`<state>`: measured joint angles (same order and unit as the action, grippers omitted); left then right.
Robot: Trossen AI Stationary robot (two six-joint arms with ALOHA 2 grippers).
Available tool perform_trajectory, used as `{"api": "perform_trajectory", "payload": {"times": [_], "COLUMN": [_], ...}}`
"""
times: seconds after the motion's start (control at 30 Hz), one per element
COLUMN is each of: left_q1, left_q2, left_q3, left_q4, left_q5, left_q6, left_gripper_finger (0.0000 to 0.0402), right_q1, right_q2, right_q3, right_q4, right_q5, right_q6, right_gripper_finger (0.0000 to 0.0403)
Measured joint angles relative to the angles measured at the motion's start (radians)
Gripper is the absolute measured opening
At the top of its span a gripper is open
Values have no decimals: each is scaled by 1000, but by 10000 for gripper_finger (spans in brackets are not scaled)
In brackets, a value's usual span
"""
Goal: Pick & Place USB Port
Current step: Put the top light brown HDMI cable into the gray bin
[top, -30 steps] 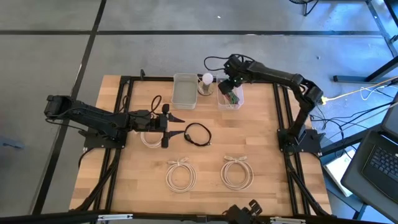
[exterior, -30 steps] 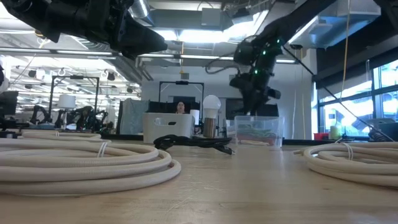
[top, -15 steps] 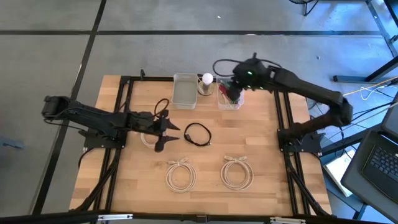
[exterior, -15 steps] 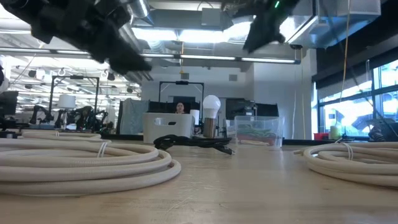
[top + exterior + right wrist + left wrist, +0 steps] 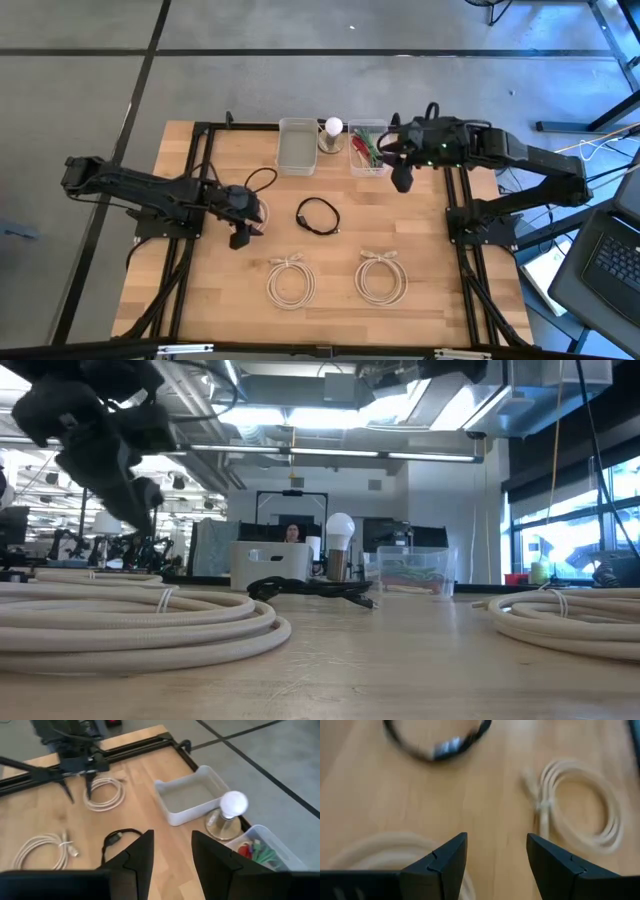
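The white coil (image 5: 264,212) is next to my left gripper and a long way from my right gripper, so next my left gripper takes the coil to the empty white tray (image 5: 297,147).
A black USB cable (image 5: 318,215) lies coiled at the table's middle; it also shows in the left wrist view (image 5: 437,742), the right wrist view (image 5: 117,840) and the low view (image 5: 310,588). My left gripper (image 5: 240,236) (image 5: 496,840) hangs open above the wood, left of the black cable and beside a white coil (image 5: 247,213). My right gripper (image 5: 402,180) (image 5: 172,835) is open and raised near the far right, beside the bin of coloured parts (image 5: 368,150). Neither holds anything.
Two more white cable coils (image 5: 290,278) (image 5: 381,277) lie toward the near edge. An empty white tray (image 5: 296,145), a light bulb on a stand (image 5: 332,130) and the parts bin stand along the far edge. Bare wood lies between the coils and the black cable.
My right gripper has risen out of the parts bin and drawn back toward the table's right and near side. My left gripper has swung from pointing level at the black cable to tipping downward, moving left and toward the near edge. Cables and trays have stayed put.
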<state>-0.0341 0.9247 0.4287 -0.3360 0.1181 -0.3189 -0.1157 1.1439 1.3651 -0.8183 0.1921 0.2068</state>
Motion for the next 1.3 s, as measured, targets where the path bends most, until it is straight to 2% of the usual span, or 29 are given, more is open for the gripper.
{"api": "perform_trajectory", "payload": {"times": [0.17, 0.33, 0.43, 0.6, 1.0, 1.3], "left_q1": [-2, -22, -29, -30, -31, -24], "left_q2": [15, 43, 73, 172, 382, 399], "left_q3": [90, 175, 183, 183, 186, 195], "left_q4": [-193, -281, -337, -461, -417, -389], "left_q5": [-27, -119, -124, -136, -115, 7], "left_q6": [-29, 7, 4, -90, -80, -62], "left_gripper_finger": [196, 187, 185, 185, 185, 184], "right_q1": [31, 41, 41, 41, 50, 60], "right_q2": [7, 11, 12, 13, 13, 13], "right_q3": [0, 0, 0, 0, 0, 0], "right_q4": [-4, -21, -23, -26, -38, -42], "right_q5": [34, 87, 87, 88, 87, 85], "right_q6": [2, 2, 6, 2, 2, 2], "right_gripper_finger": [133, 133, 133, 133, 133, 133]}}
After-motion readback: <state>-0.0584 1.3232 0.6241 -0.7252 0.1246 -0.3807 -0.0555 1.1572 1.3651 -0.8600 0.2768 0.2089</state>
